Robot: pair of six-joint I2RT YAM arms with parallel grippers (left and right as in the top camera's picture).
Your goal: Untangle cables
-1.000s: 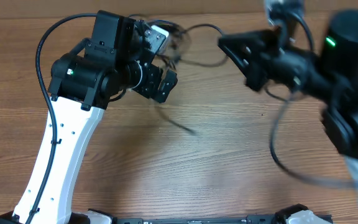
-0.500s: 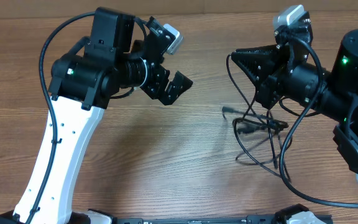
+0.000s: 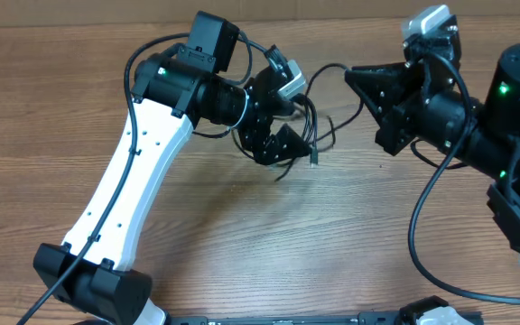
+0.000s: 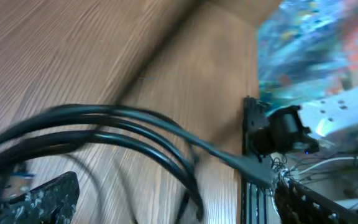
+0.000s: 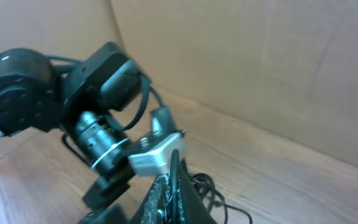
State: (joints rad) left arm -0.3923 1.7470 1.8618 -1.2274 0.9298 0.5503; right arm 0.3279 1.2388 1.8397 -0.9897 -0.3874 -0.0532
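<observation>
Several looped strands of cable (image 4: 114,122) pass between the open fingers of my left gripper, so my left gripper should grip only one piece and draw it away from the heap.
The cables (image 3: 313,119) are thin black strands that hang in loops above the wooden table between my two grippers. My left gripper (image 3: 283,137) is open beside the loops. In the left wrist view several cable strands (image 4: 135,124) run across between its wide-apart fingers (image 4: 173,202), not clamped. My right gripper (image 3: 354,74) is shut on one strand that runs left from its tip to the loops. In the right wrist view that strand sits pinched between the fingers (image 5: 173,185), with the rest of the cables (image 5: 209,186) dangling beyond.
The left arm's white link (image 3: 125,194) crosses the table's left half. A thick black arm cable (image 3: 415,230) arcs at the right. A brown cardboard wall (image 5: 260,68) stands behind the table. In the left wrist view, the right arm's white link shows past the table edge.
The cables were hanging below my right gripper half a second ago; now they hang between the grippers. My left arm has swung right, up to the loops. My right gripper has barely moved.
</observation>
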